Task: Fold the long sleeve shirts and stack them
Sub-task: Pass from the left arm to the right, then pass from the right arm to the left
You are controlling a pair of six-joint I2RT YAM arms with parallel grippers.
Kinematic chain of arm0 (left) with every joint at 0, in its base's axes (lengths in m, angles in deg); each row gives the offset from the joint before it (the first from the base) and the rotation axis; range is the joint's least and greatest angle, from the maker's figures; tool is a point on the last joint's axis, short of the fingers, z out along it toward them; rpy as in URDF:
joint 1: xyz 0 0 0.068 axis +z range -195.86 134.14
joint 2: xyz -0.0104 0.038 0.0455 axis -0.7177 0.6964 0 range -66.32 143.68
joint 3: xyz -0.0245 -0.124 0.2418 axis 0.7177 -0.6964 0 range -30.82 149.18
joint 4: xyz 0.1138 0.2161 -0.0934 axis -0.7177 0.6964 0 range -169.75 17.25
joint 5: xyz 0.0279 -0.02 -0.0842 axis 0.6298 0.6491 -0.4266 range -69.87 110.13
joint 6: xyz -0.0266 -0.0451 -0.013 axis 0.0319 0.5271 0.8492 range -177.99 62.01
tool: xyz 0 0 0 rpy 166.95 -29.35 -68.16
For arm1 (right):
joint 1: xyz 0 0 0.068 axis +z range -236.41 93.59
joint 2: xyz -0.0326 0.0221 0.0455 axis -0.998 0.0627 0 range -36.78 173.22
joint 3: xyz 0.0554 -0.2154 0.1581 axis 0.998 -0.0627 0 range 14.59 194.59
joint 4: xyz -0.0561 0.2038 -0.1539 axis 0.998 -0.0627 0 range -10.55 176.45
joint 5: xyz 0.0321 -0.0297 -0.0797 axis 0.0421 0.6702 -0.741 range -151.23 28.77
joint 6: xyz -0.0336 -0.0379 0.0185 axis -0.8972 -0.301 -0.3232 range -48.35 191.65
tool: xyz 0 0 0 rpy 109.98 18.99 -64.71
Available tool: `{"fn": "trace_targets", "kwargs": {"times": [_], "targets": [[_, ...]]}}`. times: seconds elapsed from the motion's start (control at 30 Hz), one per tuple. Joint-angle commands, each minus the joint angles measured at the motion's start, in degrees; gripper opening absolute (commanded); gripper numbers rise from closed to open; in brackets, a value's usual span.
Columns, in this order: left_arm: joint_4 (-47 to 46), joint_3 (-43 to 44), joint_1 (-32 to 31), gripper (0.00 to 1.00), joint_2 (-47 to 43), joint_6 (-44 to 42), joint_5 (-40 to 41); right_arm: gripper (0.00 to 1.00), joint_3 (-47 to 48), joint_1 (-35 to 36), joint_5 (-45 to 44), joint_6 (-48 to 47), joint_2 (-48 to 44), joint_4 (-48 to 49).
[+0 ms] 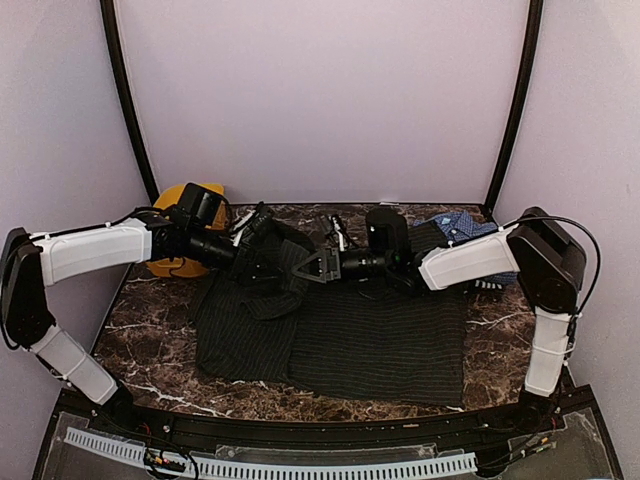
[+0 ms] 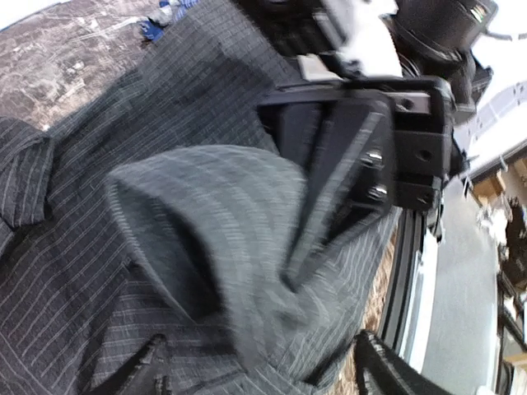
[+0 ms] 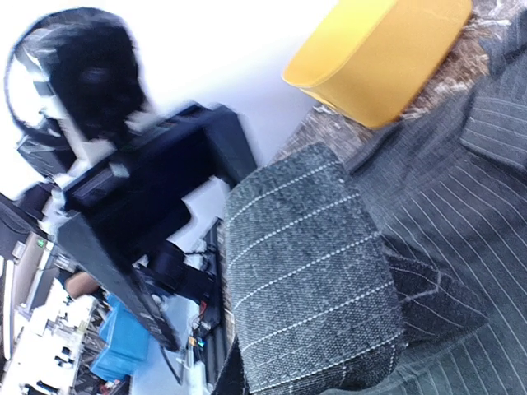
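Next, I take the sleeve [image 2: 257, 333] with my left gripper below the sleeve's open end [image 2: 177, 243], which curls up in my right gripper, and lift it straight before I lay it down.
The black pinstriped shirt [image 1: 370, 340] lies spread over the middle of the table, with a raised fold [image 1: 280, 262] near its back left corner. My right gripper [image 1: 306, 267] is shut on that fold [image 2: 214, 239]. In the right wrist view the pinched cloth [image 3: 313, 280] fills the space in front of the jaws and hides them. My left gripper [image 1: 252, 256] faces it from the left and is open. Its fingertips [image 2: 385, 362] stand wide apart, with loose cloth between them. The blue checked shirt [image 1: 455, 225] lies bunched at the back right, partly behind the right arm.
A yellow plastic basket [image 1: 180, 200] stands at the back left corner, also in the right wrist view [image 3: 379, 58]. Bare marble table [image 1: 150, 335] shows to the left and right of the black shirt. The two grippers are only a few centimetres apart.
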Motion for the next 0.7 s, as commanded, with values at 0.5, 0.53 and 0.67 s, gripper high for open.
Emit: {"fn": "trace_targets", "kwargs": {"times": [0.5,0.53,0.67], "targets": [[-37.7,-15.3,3.4,0.52,-1.3,32.5,-10.0,0.00,-0.1,-0.4,0.7,9.1,0.6,12.4],[-38.3,-15.4,3.4,0.50,-1.2,33.4,-10.5,0.00,-0.1,-0.4,0.8,9.2,0.7,12.5],[-41.5,-15.5,3.4,0.47,0.1,36.0,-12.7,0.00,-0.3,-0.4,0.6,9.2,0.6,12.5]]}}
